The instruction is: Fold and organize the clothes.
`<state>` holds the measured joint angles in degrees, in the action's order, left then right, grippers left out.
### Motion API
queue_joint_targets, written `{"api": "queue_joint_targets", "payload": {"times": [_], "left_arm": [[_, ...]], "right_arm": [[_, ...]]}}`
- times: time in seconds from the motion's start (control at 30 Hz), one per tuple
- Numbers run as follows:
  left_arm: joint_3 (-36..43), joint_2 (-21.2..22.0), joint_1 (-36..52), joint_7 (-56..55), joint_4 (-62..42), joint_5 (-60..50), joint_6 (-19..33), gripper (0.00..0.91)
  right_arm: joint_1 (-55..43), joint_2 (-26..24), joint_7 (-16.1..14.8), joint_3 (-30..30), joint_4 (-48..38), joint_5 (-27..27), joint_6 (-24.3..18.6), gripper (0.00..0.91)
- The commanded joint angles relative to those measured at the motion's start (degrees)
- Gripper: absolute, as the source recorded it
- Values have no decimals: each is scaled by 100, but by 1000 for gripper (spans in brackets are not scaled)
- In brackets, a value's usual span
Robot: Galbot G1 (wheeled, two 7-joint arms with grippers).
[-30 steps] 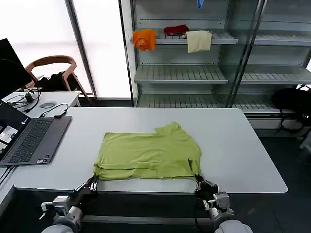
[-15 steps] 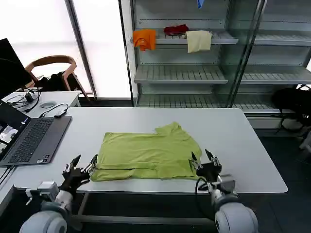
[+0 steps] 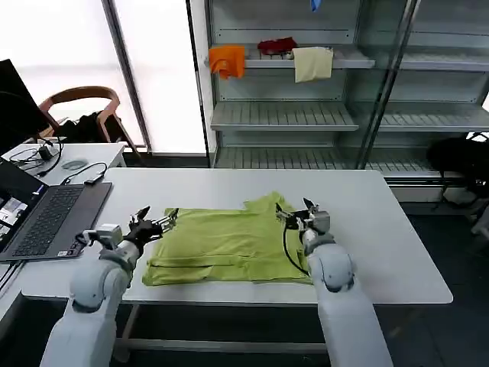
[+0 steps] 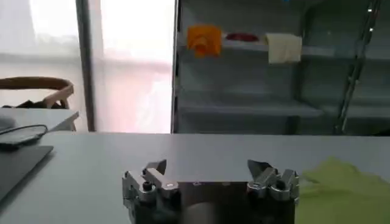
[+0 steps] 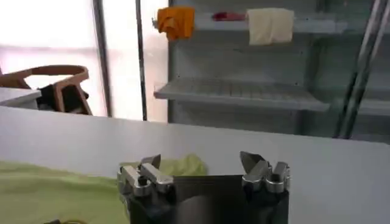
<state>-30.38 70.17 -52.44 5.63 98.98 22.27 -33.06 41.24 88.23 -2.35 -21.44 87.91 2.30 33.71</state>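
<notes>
I should expect a printed side hidden underneath when I fold over the lime-green T-shirt, because the T-shirt shows only a plain side up.
The lime-green T-shirt lies partly folded in the middle of the white table, with a doubled strip along its near edge. My left gripper hovers open at the shirt's far left corner, nothing between its fingers; in the left wrist view the gripper is open over bare table, with the shirt off to one side. My right gripper stands open at the shirt's far right part, near the raised bit of fabric. The right wrist view shows the gripper open above the shirt.
An open laptop lies at the table's left end. Behind the table stand metal shelves holding an orange cloth, a red cloth and a cream cloth. A wooden chair is at the back left.
Both grippers have left the shirt's near hem at the table's front edge, opened, and moved over to the shirt's far side. The shirt has barely shifted.
</notes>
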Motion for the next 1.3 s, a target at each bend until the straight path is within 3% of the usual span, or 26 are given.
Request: {"api": "queue_joint_targets", "payload": {"times": [0.03, 0.33, 0.93, 1.17, 1.23, 1.3], "left_arm": [[470, -157, 1036, 293, -1534, -305, -25, 907], [457, -108, 1124, 426, -1851, -644, -14, 907], [533, 73, 1277, 512, -2249, -949, -5, 907], [444, 51, 1261, 530, -2310, -804, -4, 806], [432, 54, 1274, 532, -2356, -786, -5, 786], [433, 58, 1271, 539, -2373, -781, -5, 695]], "right_arm": [[-921, 240, -55, 67, -1452, -139, -11, 907], [-1323, 470, 130, 4, -2210, -117, -38, 907], [-1400, 468, 198, -14, -2425, -122, -51, 907], [-1409, 484, 197, -26, -2471, -138, -52, 907], [-1420, 479, 198, -17, -2479, -155, -51, 856], [-1425, 473, 189, -4, -2486, -169, -50, 675]]}}
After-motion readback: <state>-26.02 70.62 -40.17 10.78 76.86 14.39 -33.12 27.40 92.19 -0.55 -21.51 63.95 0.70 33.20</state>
